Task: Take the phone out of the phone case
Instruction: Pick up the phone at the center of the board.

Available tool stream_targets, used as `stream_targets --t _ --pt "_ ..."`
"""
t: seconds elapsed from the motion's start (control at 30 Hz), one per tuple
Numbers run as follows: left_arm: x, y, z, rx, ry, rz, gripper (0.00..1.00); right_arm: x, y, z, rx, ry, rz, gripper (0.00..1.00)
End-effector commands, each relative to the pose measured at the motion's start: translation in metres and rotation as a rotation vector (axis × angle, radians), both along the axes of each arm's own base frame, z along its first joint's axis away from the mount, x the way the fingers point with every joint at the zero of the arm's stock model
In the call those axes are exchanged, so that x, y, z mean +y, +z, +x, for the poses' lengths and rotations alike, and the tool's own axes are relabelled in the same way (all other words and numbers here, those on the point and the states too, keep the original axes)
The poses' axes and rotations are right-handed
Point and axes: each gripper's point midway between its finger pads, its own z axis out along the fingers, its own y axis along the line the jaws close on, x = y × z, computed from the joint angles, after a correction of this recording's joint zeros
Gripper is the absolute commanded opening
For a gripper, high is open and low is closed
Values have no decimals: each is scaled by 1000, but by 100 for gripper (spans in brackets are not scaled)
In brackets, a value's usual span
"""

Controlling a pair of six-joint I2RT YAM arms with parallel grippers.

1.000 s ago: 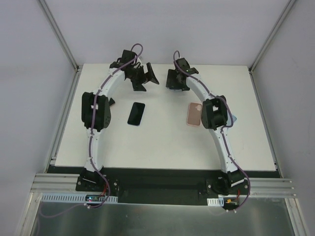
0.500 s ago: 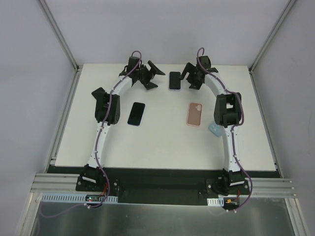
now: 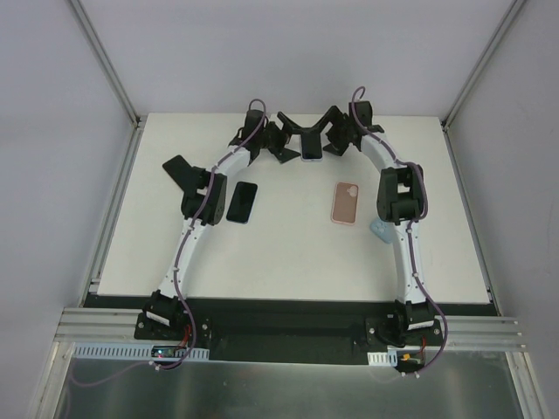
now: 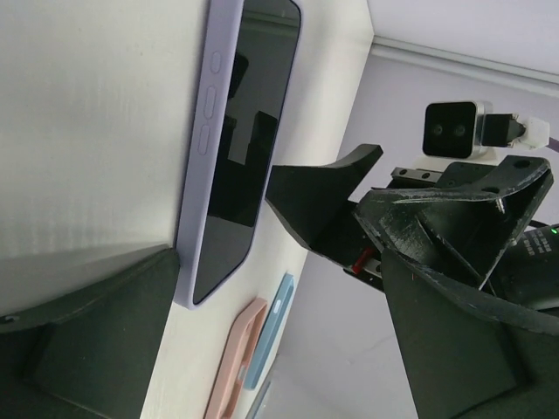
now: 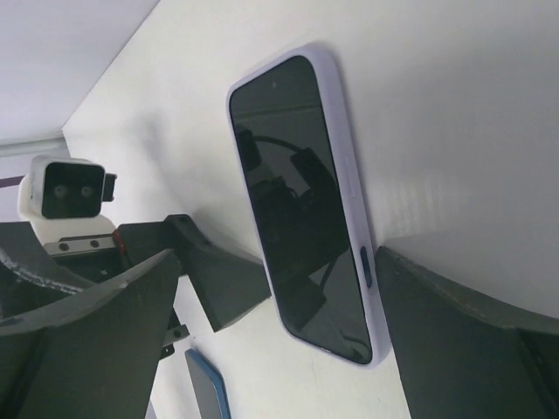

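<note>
The lavender phone case (image 3: 311, 146) is by the table's far edge, so my left gripper should move back and my right gripper should bring the case to the middle (image 3: 306, 208).
The phone (image 3: 310, 145), screen up in a lavender phone case (image 4: 203, 131), lies flat at the far middle of the table. My left gripper (image 3: 286, 138) stands open just left of it and my right gripper (image 3: 331, 133) open just right of it. In the left wrist view the phone (image 4: 238, 148) sits by my lower-left finger (image 4: 96, 332); the left gripper (image 4: 279, 284) holds nothing. In the right wrist view the cased phone (image 5: 301, 209) lies between the wide-apart fingers of the right gripper (image 5: 279, 262), its case edge close to the right finger (image 5: 472, 332). Neither gripper holds anything.
A bare dark phone (image 3: 242, 202) lies left of centre, and an empty pink case (image 3: 346, 203) right of centre. A light blue case (image 3: 382, 230) sits partly under the right arm. The back wall and corner posts stand close behind both grippers.
The left arm has swung right, bringing its gripper up to the phone's left side. The right arm moved a little to the right earlier and now sits beside the phone. Both stay open.
</note>
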Motion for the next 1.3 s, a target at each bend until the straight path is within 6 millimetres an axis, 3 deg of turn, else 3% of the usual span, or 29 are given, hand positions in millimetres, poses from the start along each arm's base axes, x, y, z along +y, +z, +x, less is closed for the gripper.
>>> stream_targets --t 0.0,0.07,0.23,0.27,0.3,0.37,0.4,0.43,0.47,0.53,0.57,0.63,0.67,0.73,0.77,0.8,0.97,1.13,1.2,1.23,1.27 --pt "-8 -3 -6 -2 -6 -40 99 21 7 -13 12 58 87 96" --pt "-7 9 -9 -18 -5 -44 99 24 7 -20 24 83 108 96" --pt "-4 5 -25 -11 -26 -47 99 28 17 -38 20 123 121 96" --pt "-3 13 -27 -20 -29 -52 99 26 8 -45 44 127 114 96" --pt "-1 2 -35 7 -32 -46 99 27 16 -48 33 134 116 96" --pt "1 14 -40 -19 -37 -57 99 27 7 -61 61 147 108 96" --pt "3 2 -49 6 -41 -46 99 27 13 -65 53 153 105 96" --pt "4 13 -52 -17 -43 -52 99 27 11 -69 55 158 101 96" --pt "7 2 -61 12 -47 -40 99 26 2 -78 82 160 97 96" --pt "10 11 -70 -7 -55 -40 99 27 4 -87 84 173 92 96" --pt "13 -2 -81 26 -59 -30 99 27 -7 -99 116 178 85 96" --pt "16 8 -91 8 -71 -32 99 24 -4 -108 114 184 72 96" --pt "19 -4 -103 36 -74 -23 99 24 -8 -116 127 187 65 96" --pt "22 4 -114 18 -85 -22 99 20 -15 -133 149 190 40 96" --pt "26 -6 -126 37 -92 -9 99 21 -12 -139 142 197 32 96" --pt "27 0 -131 29 -95 -9 99 18 -22 -150 168 200 15 96" --pt "37 -10 -162 54 -139 48 98 21 -26 -172 187 213 -16 96" --pt "48 16 -158 -31 -145 198 99 12 -15 -167 165 187 -116 96" --pt "56 10 -161 -40 -162 320 99 -5 -9 -165 148 147 -215 96" --pt "56 23 -149 -91 -155 360 99 -11 -5 -164 138 130 -241 96" --pt "60 22 -148 -133 -181 432 99 -17 4 -165 117 119 -266 96"
